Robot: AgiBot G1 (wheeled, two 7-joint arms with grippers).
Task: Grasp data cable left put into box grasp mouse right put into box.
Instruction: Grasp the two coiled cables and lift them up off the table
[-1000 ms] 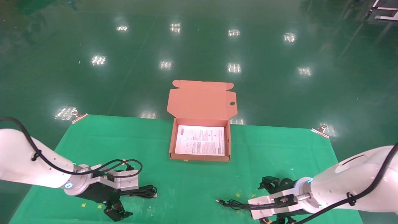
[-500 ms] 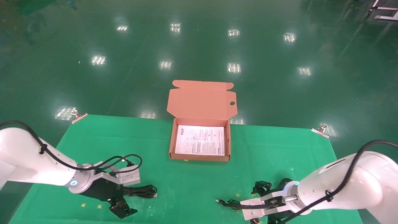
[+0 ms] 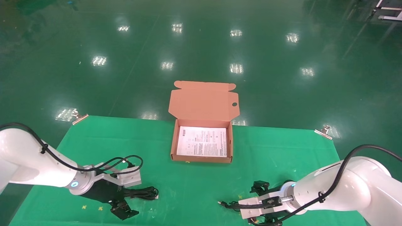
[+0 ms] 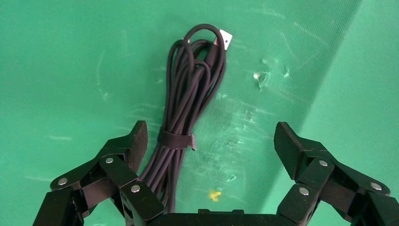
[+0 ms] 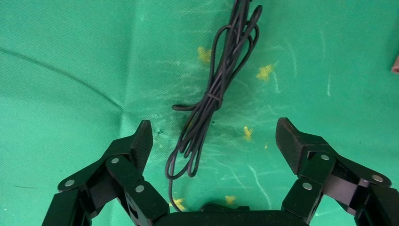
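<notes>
I expect the hidden mouse to hang by a thin piece of cord point(image 5: 171, 192) when I lift the cord, because that thin piece trails from the tied cord loops point(image 5: 212, 97).
The data cable point(image 3: 143, 193), a tied black bundle, lies on the green cloth at the front left. In the left wrist view the data cable point(image 4: 188, 103) lies between the jaws, close beside one finger point(image 4: 136, 141). My left gripper point(image 3: 127, 199) point(image 4: 211, 141) is open and low over it. The mouse's thin cord point(image 3: 234, 205) with its USB plug lies at the front right. My right gripper point(image 3: 256, 205) point(image 5: 214, 141) is open over the cord loops point(image 5: 211, 103). The mouse body is hidden. The orange-brown box point(image 3: 202, 159) stands open mid-table, holding only its white sheet.
The box lid point(image 3: 204, 100) is folded back, leaning away beyond the box. Metal clips point(image 3: 80, 118) point(image 3: 323, 131) hold the cloth at the table's far corners. Green floor lies beyond the far edge. Small yellow marks dot the cloth.
My right gripper has moved left and lower over the mouse cord. My left gripper has shifted slightly towards the data cable and then stayed still. Both stay open.
</notes>
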